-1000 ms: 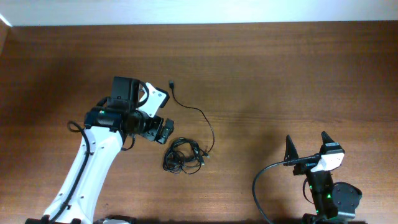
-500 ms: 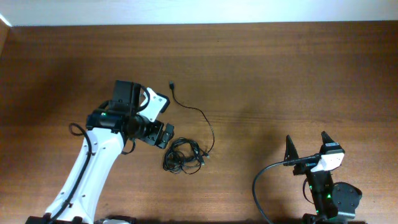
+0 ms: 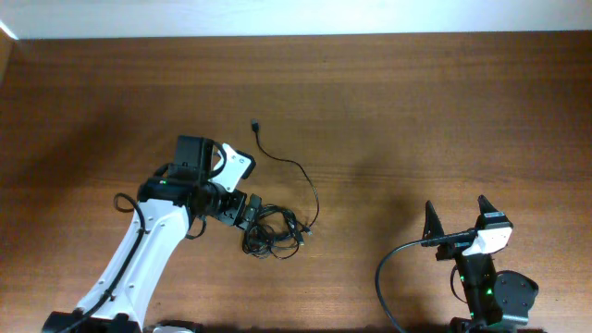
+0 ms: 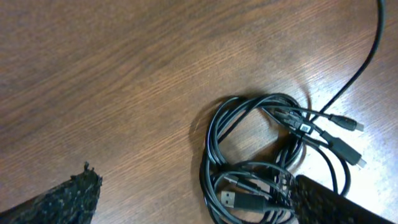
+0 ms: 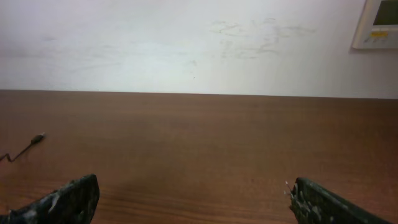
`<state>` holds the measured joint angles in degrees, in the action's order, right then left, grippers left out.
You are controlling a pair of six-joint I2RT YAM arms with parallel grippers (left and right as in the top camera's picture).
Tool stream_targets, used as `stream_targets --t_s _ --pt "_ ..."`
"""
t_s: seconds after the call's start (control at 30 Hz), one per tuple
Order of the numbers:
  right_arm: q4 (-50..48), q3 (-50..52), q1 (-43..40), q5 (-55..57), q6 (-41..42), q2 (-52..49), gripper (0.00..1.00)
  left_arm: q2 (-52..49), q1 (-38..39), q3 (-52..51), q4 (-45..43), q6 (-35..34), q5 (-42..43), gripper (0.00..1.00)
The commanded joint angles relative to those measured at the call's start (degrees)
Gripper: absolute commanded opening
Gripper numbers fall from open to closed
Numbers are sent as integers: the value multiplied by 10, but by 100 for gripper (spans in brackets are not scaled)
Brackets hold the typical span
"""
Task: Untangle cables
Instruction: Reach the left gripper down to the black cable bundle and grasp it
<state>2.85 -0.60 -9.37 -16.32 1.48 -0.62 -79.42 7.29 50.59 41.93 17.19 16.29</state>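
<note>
My left gripper should keep going down until its fingers are on both sides of the coil's outer strands [image 4: 209, 146], then close, because the strands lie crosswise between my open fingers, next to clear wood [image 4: 152, 165].
The cables [image 3: 272, 231] lie as a tangled black coil in the middle of the wooden table. One long strand [image 3: 298, 170] runs from the coil up to a small plug [image 3: 254, 123]. My left gripper [image 3: 248, 211] is open at the coil's left edge. In the left wrist view the coil [image 4: 261, 155] lies between the wide-apart fingers and reaches the right fingertip [image 4: 329, 202]. A USB plug [image 4: 238, 200] and thinner connectors [image 4: 348, 124] show in it. My left gripper [image 4: 194, 180] holds nothing. My right gripper [image 3: 457, 211] stands open and empty near the front right, far from the coil.
The right wrist view shows bare table, a white wall behind it, my right gripper [image 5: 193, 186] and the far plug end [image 5: 37, 139] at the left. A thick black arm cable [image 3: 388, 268] loops beside the right arm's base.
My left arm has moved down and right, bringing its open gripper from above-left of the coil to the coil's left edge. The right arm has not moved.
</note>
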Motion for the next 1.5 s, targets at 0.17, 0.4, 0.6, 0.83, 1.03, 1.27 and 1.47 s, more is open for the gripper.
stream_targets --t_s 0.17,0.4,0.6,0.83,1.03,1.27,1.47 --pt "4 3 4 5 0 4 99 -5 2 -20 -9 9 16 99" --pt "4 3 4 5 0 4 99 -11 2 -20 -36 0 19 99" --pt "4 3 4 5 0 4 99 -78 2 -20 -43 1 13 99" --pt "4 3 4 5 0 4 99 -97 2 -20 -44 1 8 99" --pt "4 3 4 5 0 4 99 -98 2 -20 -44 1 3 99" --pt "4 3 4 5 0 4 99 -132 2 -20 -55 1 4 99" --pt "4 3 4 5 0 4 99 -149 2 -20 -57 1 4 100"
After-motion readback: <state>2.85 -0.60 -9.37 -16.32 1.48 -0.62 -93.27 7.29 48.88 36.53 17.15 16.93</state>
